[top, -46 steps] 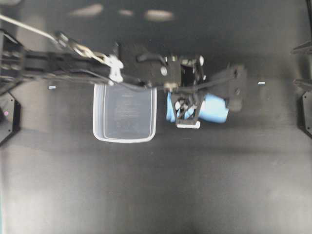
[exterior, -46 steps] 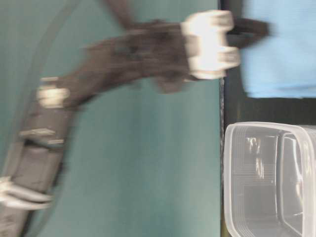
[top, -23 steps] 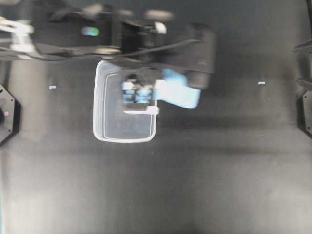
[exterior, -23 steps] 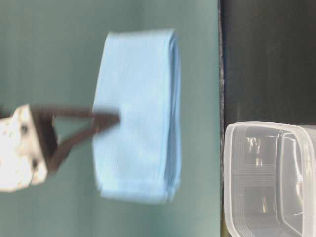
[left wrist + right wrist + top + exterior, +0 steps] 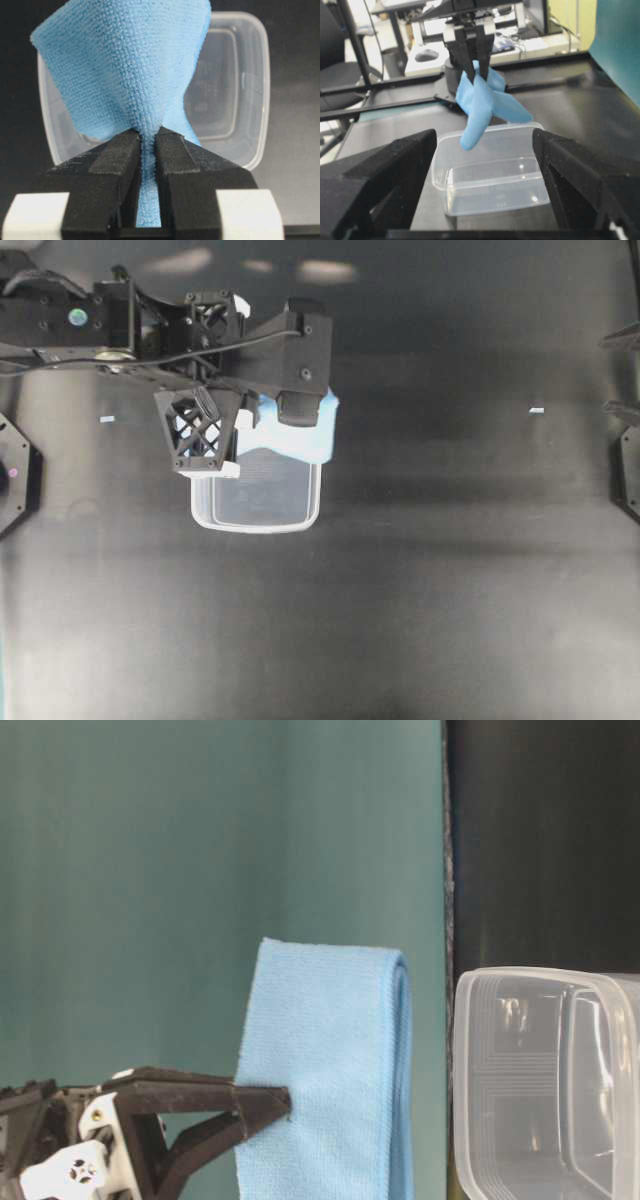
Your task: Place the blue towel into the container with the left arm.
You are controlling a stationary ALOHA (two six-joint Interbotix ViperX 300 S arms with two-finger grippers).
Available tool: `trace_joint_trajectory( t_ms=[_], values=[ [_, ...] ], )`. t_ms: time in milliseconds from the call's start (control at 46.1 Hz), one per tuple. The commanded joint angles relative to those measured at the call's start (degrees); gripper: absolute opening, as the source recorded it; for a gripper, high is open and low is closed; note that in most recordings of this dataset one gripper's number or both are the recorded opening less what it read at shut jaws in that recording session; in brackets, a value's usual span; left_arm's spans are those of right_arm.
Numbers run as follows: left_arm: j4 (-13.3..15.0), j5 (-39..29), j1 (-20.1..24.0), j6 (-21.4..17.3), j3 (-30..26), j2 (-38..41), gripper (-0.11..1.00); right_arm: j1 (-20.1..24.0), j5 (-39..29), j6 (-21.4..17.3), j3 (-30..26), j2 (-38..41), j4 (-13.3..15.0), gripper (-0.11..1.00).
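Observation:
The blue towel (image 5: 306, 432) is hanging clear over the container's opening (image 5: 262, 488). My left gripper should keep lowering it until the towel is just above the container's rim, and then let go.
My left gripper (image 5: 147, 134) is shut on a bunched fold of the blue towel (image 5: 125, 65), which fans out beyond the pads. From the side, the towel (image 5: 320, 1070) hangs off the table, just clear of the clear container's rim (image 5: 470, 1050). Overhead, the left arm (image 5: 120, 320) reaches in from the left, and the towel (image 5: 300, 440) overlaps the far edge of the container (image 5: 255, 525). My right gripper (image 5: 484, 132) is open and holds nothing. It faces the container (image 5: 490, 185) from a distance, with the towel (image 5: 480, 105) dangling over its back rim.
Two small white marks (image 5: 107, 419) (image 5: 536, 411) lie on the black table. Black mounts sit at its left edge (image 5: 15, 480) and right edge (image 5: 625, 470). A teal wall (image 5: 200, 870) backs the side view.
The left gripper lifted the towel off the table to the right of the container. It carried the towel up and left, and the towel now hangs over the container's far edge.

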State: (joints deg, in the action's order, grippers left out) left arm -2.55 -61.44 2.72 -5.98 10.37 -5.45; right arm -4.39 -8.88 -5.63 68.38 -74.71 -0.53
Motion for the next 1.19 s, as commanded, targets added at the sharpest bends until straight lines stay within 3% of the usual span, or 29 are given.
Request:
trace_joint_trajectory(
  t_ms=[0, 867, 911, 1128, 1171],
  values=[
    [-0.1, 0.4, -0.1, 0.0, -0.1, -0.9, 0.06, -0.1, 0.5, -0.1, -0.5, 0.6, -0.2, 0.75],
    [-0.1, 8.8, 0.4, 0.1, 6.4, -0.9, 0.07, -0.1, 0.5, -0.1, -0.4, 0.7, -0.1, 0.75],
    [-0.2, 9.0, 0.4, 0.1, 6.7, -0.9, 0.15, -0.1, 0.5, -0.1, -0.4, 0.7, -0.2, 0.75],
    [-0.2, 11.4, 0.1, 1.4, 7.2, -0.6, 0.81, -0.1, 0.6, -0.1, -0.3, 0.7, -0.2, 0.75],
    [-0.1, 11.8, 0.2, 2.2, 7.2, -0.8, 0.87, -0.1, 0.5, -0.1, -0.3, 0.8, -0.2, 0.75]
  ],
)
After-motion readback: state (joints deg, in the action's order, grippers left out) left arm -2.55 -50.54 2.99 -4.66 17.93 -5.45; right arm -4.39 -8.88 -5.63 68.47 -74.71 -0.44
